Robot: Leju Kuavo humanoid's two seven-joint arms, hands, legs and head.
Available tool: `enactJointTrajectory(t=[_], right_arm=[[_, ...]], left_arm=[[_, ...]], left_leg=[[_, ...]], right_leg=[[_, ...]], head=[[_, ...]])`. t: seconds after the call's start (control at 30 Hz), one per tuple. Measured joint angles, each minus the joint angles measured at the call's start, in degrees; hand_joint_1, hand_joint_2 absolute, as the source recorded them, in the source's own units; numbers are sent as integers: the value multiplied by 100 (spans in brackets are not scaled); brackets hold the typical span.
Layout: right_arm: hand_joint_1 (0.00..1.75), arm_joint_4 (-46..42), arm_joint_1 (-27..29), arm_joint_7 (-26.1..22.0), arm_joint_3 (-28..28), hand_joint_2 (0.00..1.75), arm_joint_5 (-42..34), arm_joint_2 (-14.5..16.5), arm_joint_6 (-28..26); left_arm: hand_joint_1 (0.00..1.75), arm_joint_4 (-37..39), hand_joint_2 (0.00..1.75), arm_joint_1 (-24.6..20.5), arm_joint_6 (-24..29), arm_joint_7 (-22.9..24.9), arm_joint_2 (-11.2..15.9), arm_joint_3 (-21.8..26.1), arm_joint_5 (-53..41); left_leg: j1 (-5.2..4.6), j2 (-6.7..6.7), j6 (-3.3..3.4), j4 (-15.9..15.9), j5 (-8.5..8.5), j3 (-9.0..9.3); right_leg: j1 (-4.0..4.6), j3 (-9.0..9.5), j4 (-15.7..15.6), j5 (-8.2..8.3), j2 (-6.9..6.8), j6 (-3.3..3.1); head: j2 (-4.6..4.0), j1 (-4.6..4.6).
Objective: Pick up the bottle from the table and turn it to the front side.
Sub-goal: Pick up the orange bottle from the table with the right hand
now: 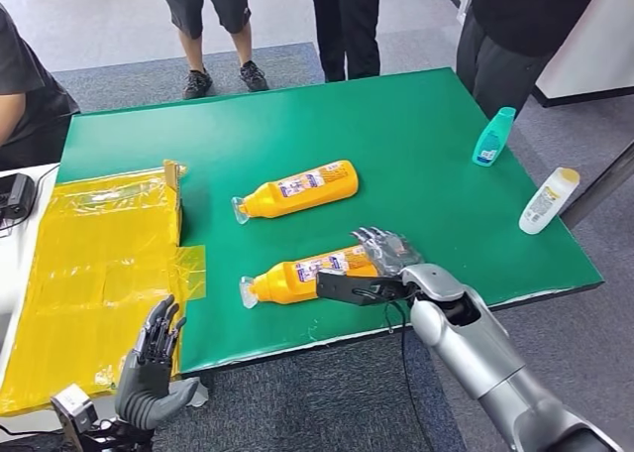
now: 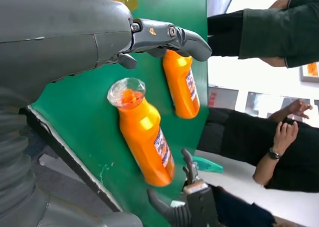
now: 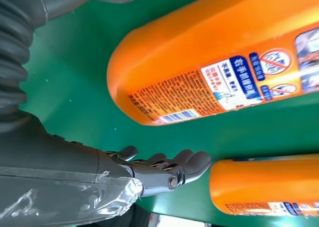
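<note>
The nearer orange bottle (image 1: 287,282) has a strip of small panels (image 1: 323,266) on top, so I expect to find another label hidden underneath when I turn it.
Two orange bottles lie on their sides on the green table (image 1: 419,145), clear caps pointing left. The nearer bottle (image 1: 299,279) (image 2: 146,137) (image 3: 211,62) has my right hand (image 1: 377,264) at its base, with the fingers (image 3: 165,167) stretched along its far side and the thumb along its near side. A strip of green shows between fingers and bottle, so the hand holds nothing. The farther bottle (image 1: 299,190) (image 2: 180,82) (image 3: 263,189) lies parallel behind it. My left hand (image 1: 154,358) (image 2: 165,38) hovers at the table's front-left edge, fingers spread and empty.
A box wrapped in yellow tape (image 1: 97,264) covers the table's left end. A teal bottle (image 1: 493,137) and a white bottle (image 1: 550,199) lie near the right edge. Several people stand around the far and right sides. A black device (image 1: 15,194) sits at far left.
</note>
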Motion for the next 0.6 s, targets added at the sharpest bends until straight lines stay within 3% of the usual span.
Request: enactJointTrajectory(t=[0.6], right_arm=[[0, 896, -406, 22, 146, 175, 94, 180, 19]], left_arm=[[0, 169, 175, -72, 94, 0, 101, -296, 64]], left_leg=[[0, -1, 0, 0, 0, -1]], right_leg=[[0, -1, 0, 0, 0, 0]], head=[[0, -1]])
